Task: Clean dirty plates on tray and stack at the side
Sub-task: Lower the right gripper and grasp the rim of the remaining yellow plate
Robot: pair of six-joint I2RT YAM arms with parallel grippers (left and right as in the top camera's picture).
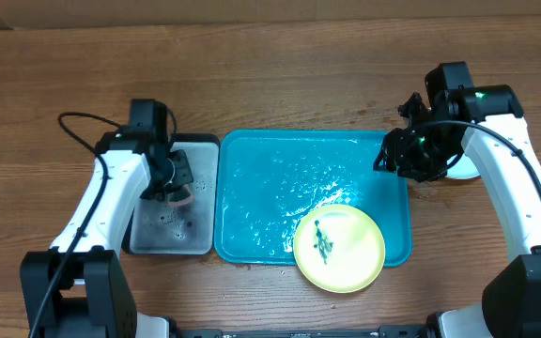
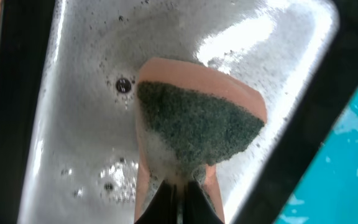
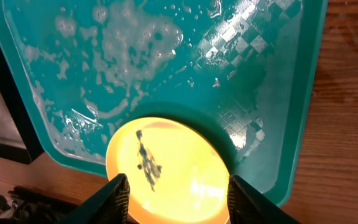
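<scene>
My left gripper's pinch [image 2: 180, 179] has the orange sponge [image 2: 199, 115] spreading out wide past it, so I expect the sponge's loose end to bend and spring back when I wipe the plate.
One yellow-green plate [image 1: 339, 248] with a dark green smear lies at the front right of the turquoise tray [image 1: 270, 188] and overhangs its front rim. It also shows in the right wrist view [image 3: 179, 155] on the wet, soapy tray [image 3: 166, 68]. My right gripper [image 1: 407, 155] is open and empty above the tray's right back corner, its fingers [image 3: 179, 182] framing the plate from above. My left gripper [image 1: 172, 183] is shut on an orange sponge with a green scouring face [image 2: 197, 124]. The other two plates are not clearly visible.
The left gripper and sponge hang over a small wet grey metal tray with a black rim [image 1: 167, 230], left of the turquoise tray; it also shows in the left wrist view [image 2: 73, 112]. A pale round edge [image 1: 463, 171] shows on the table under the right arm.
</scene>
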